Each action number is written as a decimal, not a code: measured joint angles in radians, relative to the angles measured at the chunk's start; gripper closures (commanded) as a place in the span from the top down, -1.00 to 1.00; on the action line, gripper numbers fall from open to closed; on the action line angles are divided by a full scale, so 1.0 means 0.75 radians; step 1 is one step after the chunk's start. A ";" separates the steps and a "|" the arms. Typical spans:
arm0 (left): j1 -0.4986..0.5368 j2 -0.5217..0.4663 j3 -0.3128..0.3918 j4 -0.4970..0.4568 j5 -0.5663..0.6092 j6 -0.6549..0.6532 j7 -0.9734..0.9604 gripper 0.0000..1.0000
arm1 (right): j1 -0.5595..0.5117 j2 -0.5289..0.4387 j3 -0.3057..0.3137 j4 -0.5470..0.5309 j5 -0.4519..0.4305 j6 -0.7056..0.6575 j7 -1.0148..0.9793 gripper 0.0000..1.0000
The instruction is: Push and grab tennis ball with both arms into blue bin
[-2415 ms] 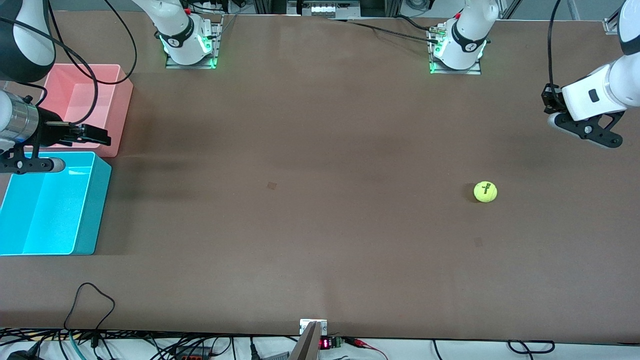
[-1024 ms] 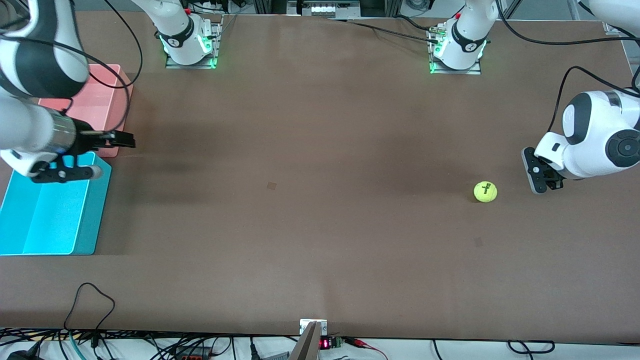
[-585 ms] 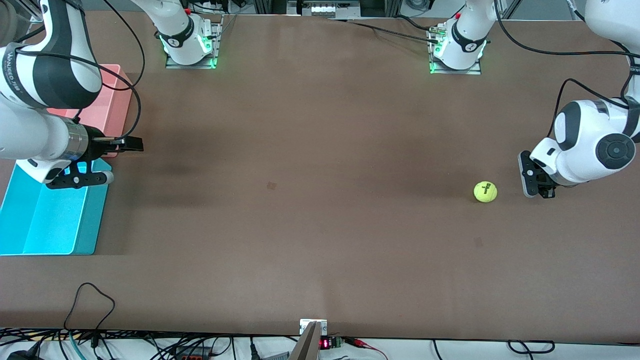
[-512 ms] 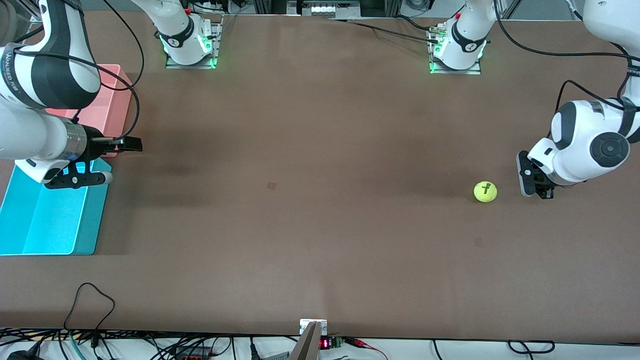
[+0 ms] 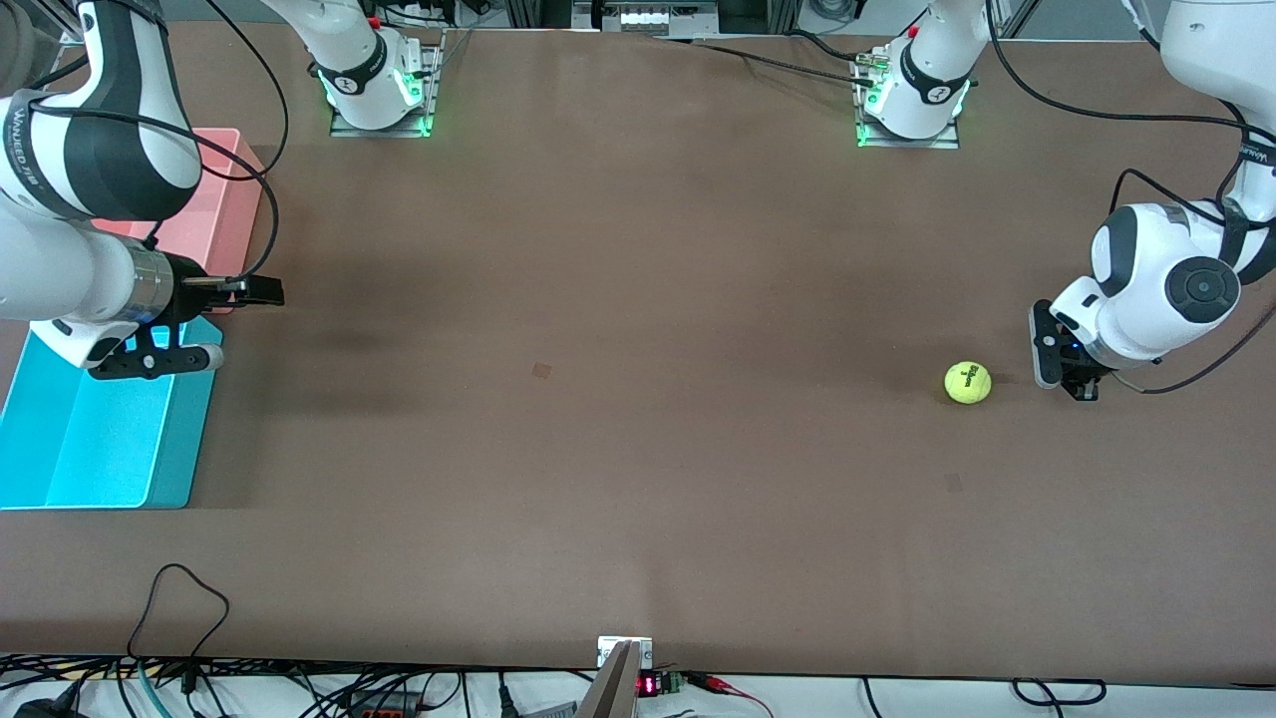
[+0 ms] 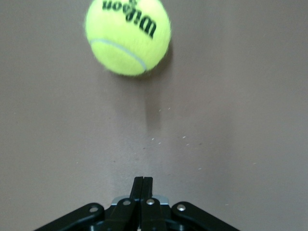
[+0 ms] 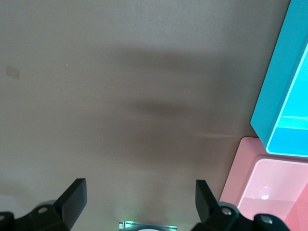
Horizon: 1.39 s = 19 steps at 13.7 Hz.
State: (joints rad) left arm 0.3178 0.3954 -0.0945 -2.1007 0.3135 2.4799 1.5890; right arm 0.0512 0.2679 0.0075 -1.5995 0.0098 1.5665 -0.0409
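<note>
Next, I swing my closed left gripper in and roll the ball toward my right gripper, because the tennis ball is far away from my right gripper and the blue bin.
The tennis ball lies on the brown table toward the left arm's end; the left wrist view shows it with dark lettering. My left gripper is shut and empty, low over the table beside the ball with a small gap; its fingertips are pressed together. The blue bin stands at the right arm's end and shows no ball inside. My right gripper is open and empty over the table beside the bins; its fingers are wide apart.
A pink bin stands next to the blue bin, farther from the front camera. Both show in the right wrist view, the blue bin and the pink bin. Cables lie along the table's front edge.
My left gripper came down from high over the table's end to just beside the ball. My right gripper swung from over the bins out past their edge. The ball has not moved.
</note>
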 measured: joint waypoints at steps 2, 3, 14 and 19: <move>0.055 0.042 0.001 -0.001 0.000 0.049 0.067 -1.00 | 0.002 -0.001 0.000 -0.075 0.000 0.084 0.000 1.00; 0.076 0.052 0.003 -0.001 0.000 0.062 0.095 -1.00 | 0.003 -0.005 0.001 -0.123 0.000 0.136 -0.001 1.00; 0.045 0.098 -0.267 -0.032 0.047 0.075 -0.228 -0.99 | -0.006 -0.243 -0.001 -0.710 -0.002 0.668 -0.052 1.00; 0.031 0.078 -0.459 -0.021 0.047 0.018 -0.466 -0.99 | -0.048 -0.258 -0.008 -0.862 -0.003 0.839 -0.072 1.00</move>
State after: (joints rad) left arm 0.3409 0.4542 -0.4384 -2.1163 0.3485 2.4935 1.2399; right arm 0.0149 0.0741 0.0015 -2.2457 0.0075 2.1957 -0.0951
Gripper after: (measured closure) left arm 0.991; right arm 0.000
